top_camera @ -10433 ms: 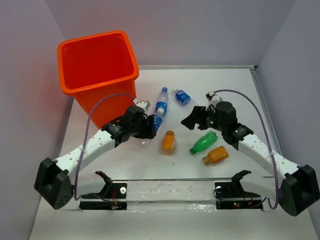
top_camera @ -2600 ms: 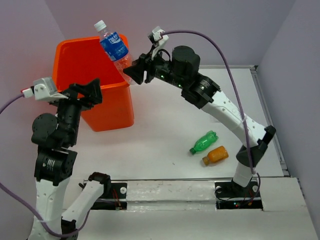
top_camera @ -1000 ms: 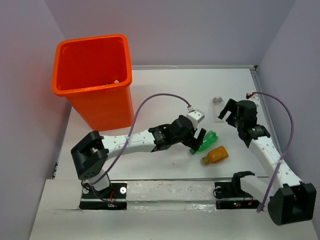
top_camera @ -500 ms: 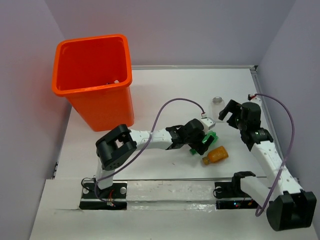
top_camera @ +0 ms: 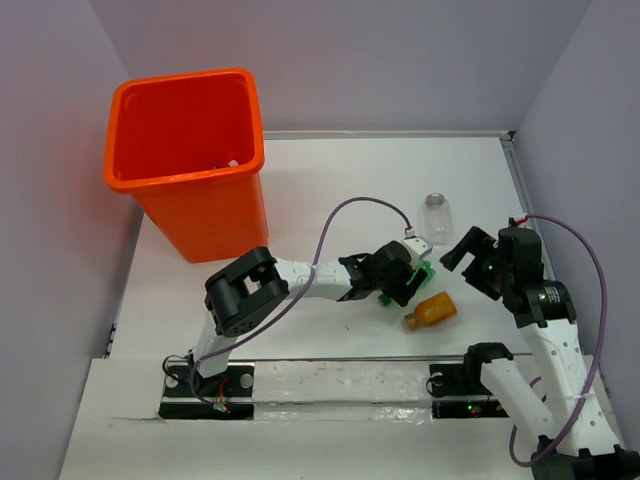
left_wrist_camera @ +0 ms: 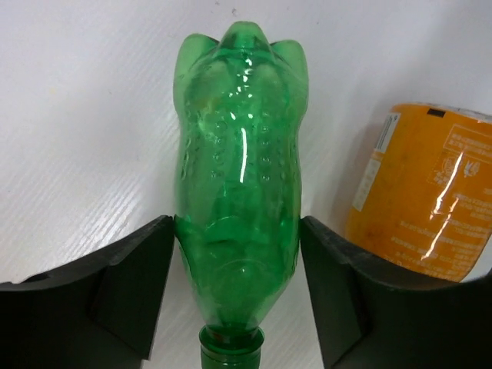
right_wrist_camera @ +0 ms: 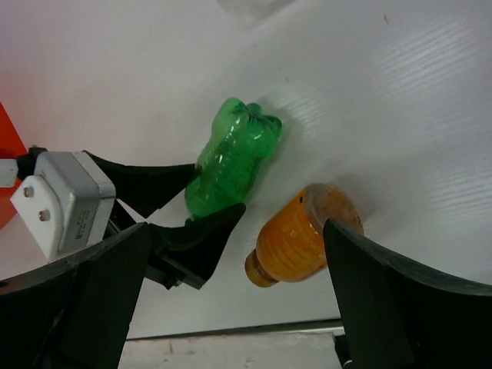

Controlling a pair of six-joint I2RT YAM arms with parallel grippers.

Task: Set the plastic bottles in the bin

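A pale bit shows over the orange bin's near rim, so I should expect other things to be lying out of sight at the bottom of the bin already.
The green bottle lies on the white table with its cap towards the left wrist camera. My left gripper is shut on it, one black finger pressed against each side; from above only a bit of green shows. A stubby orange bottle lies just right of it, also seen in the left wrist view and right wrist view. My right gripper is open and empty, raised above the orange bottle. The orange bin stands at the back left, its contents mostly hidden.
A small clear container stands on the table behind the two bottles. A raised table edge runs along the right side. The left arm lies low across the table's middle.
My left gripper has slid further right and closed on the green bottle. My right arm has pulled back towards the near right, uncovering the clear container.
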